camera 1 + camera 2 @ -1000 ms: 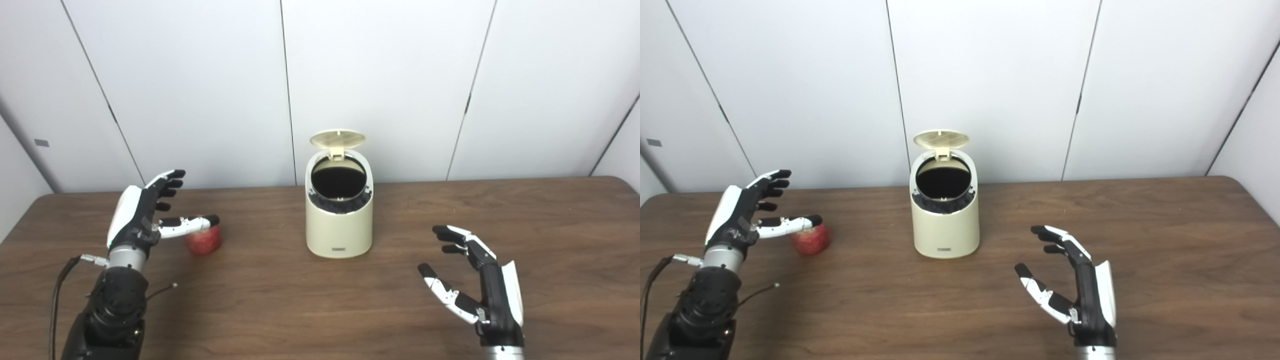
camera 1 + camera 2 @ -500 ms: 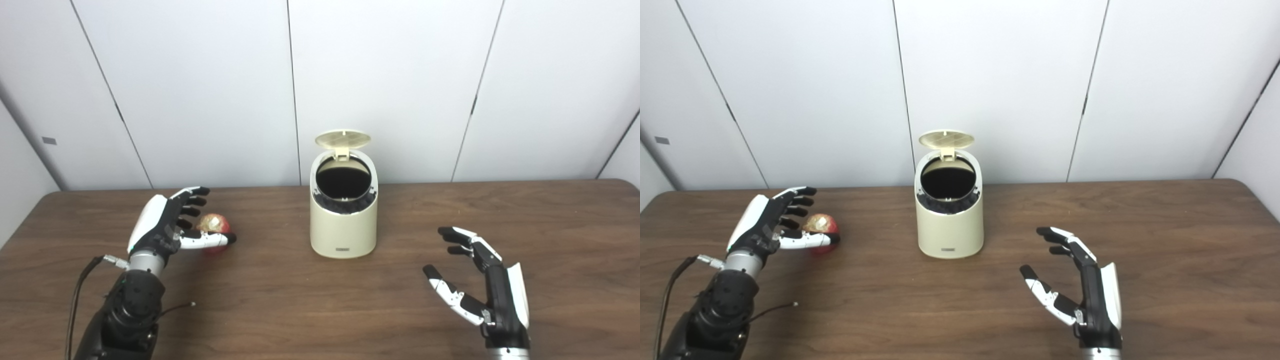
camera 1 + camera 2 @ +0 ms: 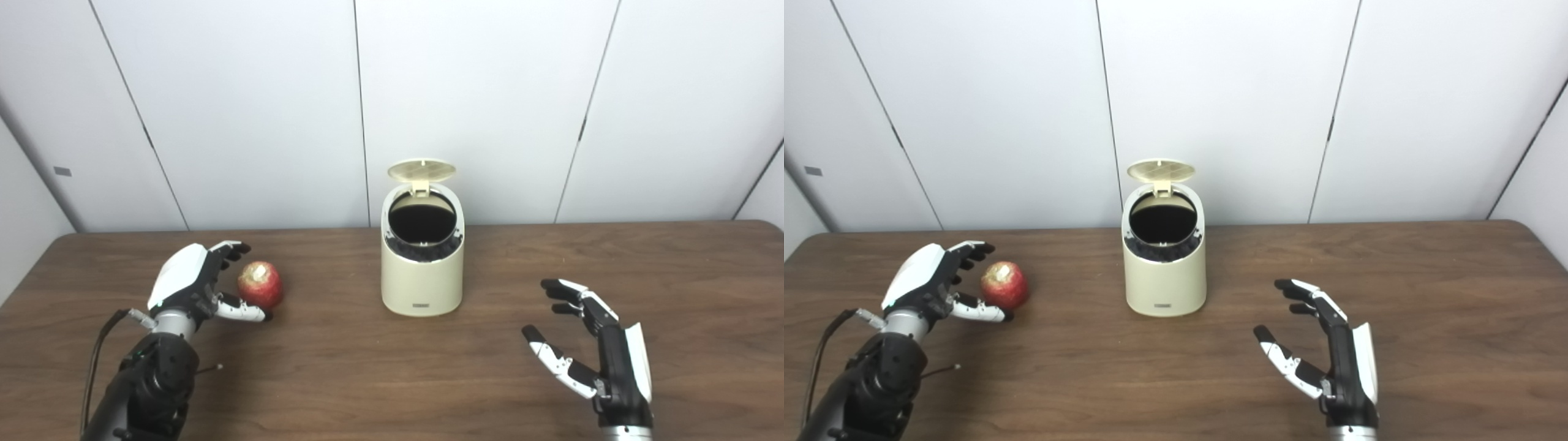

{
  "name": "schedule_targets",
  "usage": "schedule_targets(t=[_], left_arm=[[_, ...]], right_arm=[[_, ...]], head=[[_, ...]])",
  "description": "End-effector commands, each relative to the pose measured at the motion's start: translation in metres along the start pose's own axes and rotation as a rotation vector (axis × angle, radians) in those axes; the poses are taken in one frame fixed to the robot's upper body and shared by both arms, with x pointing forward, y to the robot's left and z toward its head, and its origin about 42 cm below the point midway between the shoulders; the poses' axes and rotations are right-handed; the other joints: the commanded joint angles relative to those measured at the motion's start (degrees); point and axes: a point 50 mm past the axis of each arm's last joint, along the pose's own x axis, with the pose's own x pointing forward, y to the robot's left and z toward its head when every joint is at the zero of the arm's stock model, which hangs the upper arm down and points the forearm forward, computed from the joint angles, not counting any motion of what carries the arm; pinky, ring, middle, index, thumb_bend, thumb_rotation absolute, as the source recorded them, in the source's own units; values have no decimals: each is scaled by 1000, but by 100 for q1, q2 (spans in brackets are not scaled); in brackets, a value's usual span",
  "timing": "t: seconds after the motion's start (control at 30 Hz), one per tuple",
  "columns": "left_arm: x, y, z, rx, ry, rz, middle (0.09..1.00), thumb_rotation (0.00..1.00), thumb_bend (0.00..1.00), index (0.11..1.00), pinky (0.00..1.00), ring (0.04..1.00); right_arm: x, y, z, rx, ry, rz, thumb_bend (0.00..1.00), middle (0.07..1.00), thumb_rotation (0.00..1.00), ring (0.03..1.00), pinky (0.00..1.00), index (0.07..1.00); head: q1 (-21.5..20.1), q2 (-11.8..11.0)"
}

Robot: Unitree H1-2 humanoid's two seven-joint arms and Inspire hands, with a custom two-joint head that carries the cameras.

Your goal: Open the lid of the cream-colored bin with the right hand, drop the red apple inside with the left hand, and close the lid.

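The cream-colored bin's dark opening [image 3: 422, 223] is wider than the red apple [image 3: 261, 285], so the apple will sink out of sight when I drop it inside.
The cream-colored bin [image 3: 422, 269] stands at the middle of the table with its round lid [image 3: 422, 169] tipped up at the back and its dark inside showing. A red apple [image 3: 261, 285] rests on the table to the left of the bin. My left hand [image 3: 195, 280] is cupped against the apple's left side, open, with the fingers [image 3: 229, 250] curling behind it and the thumb in front; I see no firm hold. My right hand [image 3: 1326, 343] hovers open, palm to the left, at the front right, well away from the bin.
The brown wooden table [image 3: 367, 367] runs the full width of the view, with white wall panels [image 3: 257, 110] close behind the bin. A thin cable [image 3: 98, 343] trails from my left wrist along the forearm.
The camera has shifted a little. My left hand has dropped and closed in around the apple, so the thumb now lies in front of it rather than across it. The right hand has barely moved.
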Motion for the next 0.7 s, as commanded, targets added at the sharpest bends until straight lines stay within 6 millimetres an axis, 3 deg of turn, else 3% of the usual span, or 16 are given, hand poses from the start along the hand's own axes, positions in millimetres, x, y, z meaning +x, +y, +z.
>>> schedule_targets(t=[0.0,0.27,0.67], left_arm=[[9,20,8,38,-22,65,827,79,1000,829,718,818],[15,14,9,72,-9,64,789,98,1000,811,663,776],[22,-2,11,-18,31,10,793,121,1000,812,663,767]], right_arm=[[1,-5,3,-9,-23,-7,258,742,154,732,649,700],[-2,-8,6,-3,-17,-3,251,743,152,730,647,708],[-3,-13,5,5,9,-15,265,743,113,732,647,708]], head=[[7,10],[-30,56],[-112,108]])
